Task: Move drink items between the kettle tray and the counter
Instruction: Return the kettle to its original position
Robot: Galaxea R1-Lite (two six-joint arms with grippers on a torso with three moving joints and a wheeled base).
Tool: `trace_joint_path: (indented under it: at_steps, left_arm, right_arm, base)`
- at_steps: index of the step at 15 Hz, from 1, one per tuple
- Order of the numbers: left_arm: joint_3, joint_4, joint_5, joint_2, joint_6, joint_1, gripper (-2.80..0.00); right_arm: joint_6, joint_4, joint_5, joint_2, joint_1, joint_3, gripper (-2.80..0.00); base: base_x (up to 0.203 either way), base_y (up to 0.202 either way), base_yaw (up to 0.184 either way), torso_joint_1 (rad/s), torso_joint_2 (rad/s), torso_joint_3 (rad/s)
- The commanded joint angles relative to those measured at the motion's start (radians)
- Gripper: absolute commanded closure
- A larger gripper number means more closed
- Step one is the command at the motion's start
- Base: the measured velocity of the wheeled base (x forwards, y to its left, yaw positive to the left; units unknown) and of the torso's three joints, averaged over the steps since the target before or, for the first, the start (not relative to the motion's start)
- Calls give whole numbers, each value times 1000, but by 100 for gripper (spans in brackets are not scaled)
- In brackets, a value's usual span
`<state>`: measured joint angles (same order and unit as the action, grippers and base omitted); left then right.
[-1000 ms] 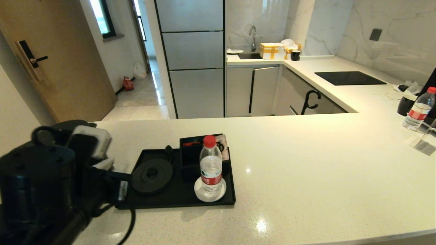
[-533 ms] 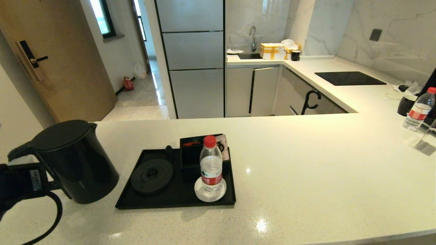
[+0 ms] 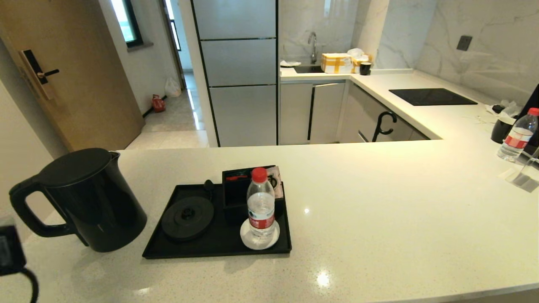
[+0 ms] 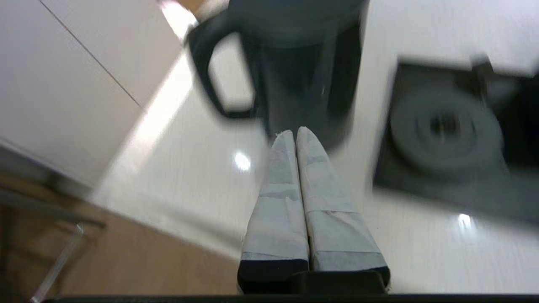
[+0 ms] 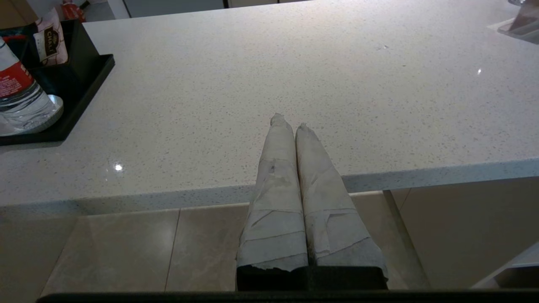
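Observation:
The black kettle (image 3: 98, 202) stands off its round base, its handle pointing away from the tray, so my left gripper should swing back, open and straddle the kettle's handle (image 3: 21, 208).
The black kettle (image 3: 88, 198) stands upright on the counter (image 3: 379, 219), just left of the kettle tray (image 3: 217, 251), handle turned left. On the tray are the round kettle base (image 3: 188, 218), bare, a divided box (image 3: 236, 191) with the tea sachet (image 3: 276, 179) in it, and a red-capped water bottle (image 3: 261, 208) on the white coaster (image 3: 252, 243). My left gripper (image 4: 296, 131) is shut and empty, drawn back from the kettle (image 4: 303, 63) toward the counter's left front. Low at the counter's front edge, right of the tray (image 5: 84, 92), my right gripper (image 5: 287, 120) is shut and empty.
A second red-capped bottle (image 3: 518, 134) and a black cup (image 3: 501, 130) stand at the counter's far right, beside a clear stand (image 3: 524, 176). The flat black hob (image 3: 431, 97) lies on the back run. A piece of my left arm (image 3: 10, 250) shows at the left edge.
My left arm has pulled away from the kettle to the left and back, almost out of the head view. The kettle stays standing on the counter beside the tray.

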<state>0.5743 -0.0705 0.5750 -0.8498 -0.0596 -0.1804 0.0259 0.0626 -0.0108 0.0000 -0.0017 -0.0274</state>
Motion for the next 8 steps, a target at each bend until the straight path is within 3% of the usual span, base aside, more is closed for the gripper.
trace_joint_path:
  at_steps: [1, 4, 6, 8]
  left_arm:
    - [24, -291, -74, 322, -25, 52, 0]
    - [53, -669, -219, 728, -76, 126, 0]
    - [-30, -711, -291, 841, -79, 162, 0]
    - [-113, -706, -235, 835, -19, 190, 0]
  right_arm:
    - [0, 0, 0, 0, 0, 0, 0]
    - [-1, 2, 0, 2, 0, 0, 0]
    - [0, 2, 0, 2, 0, 0, 0]
    - [0, 2, 0, 2, 0, 0, 0]
  base:
    - [0, 0, 0, 0, 0, 0]
    - [0, 0, 0, 0, 0, 0]
    - [0, 0, 0, 0, 0, 0]
    - [0, 0, 0, 0, 0, 0]
